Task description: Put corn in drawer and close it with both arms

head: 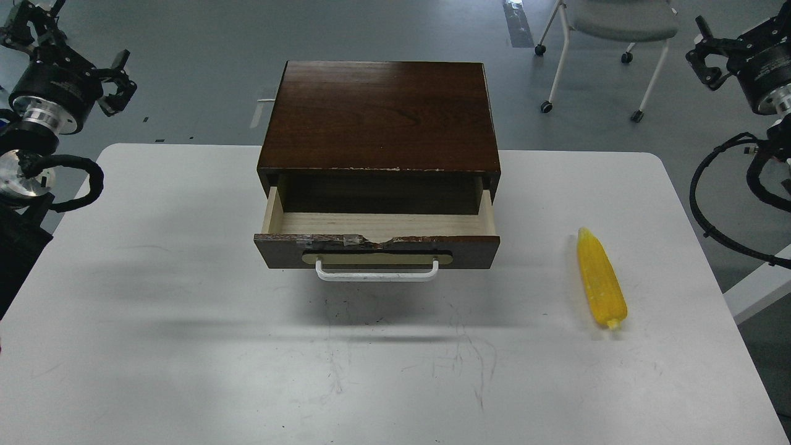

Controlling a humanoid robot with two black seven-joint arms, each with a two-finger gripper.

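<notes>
The yellow corn (602, 278) should fit lying crosswise when the robot lowers it in, because the drawer's opening (382, 211) is wide but short from front to back.
The yellow corn (600, 278) lies on the white table (185, 309) at the right, pointed tip away from me. The dark brown drawer (377, 247) is pulled out of its wooden cabinet (380, 114) at the table's middle back; its pale inside shows nothing in it, and its white bar handle (377, 273) faces me. My left gripper (69, 52) is raised off the table's far left corner, fingers apart and empty. My right gripper (735, 37) is raised beyond the far right corner, fingers apart and empty. Both are far from the corn and the drawer.
A grey chair on castors (609, 37) stands on the floor behind the table at the right. Looping black cables (710, 204) hang from my right arm past the table's right edge. A white surface edge (760, 287) shows at far right.
</notes>
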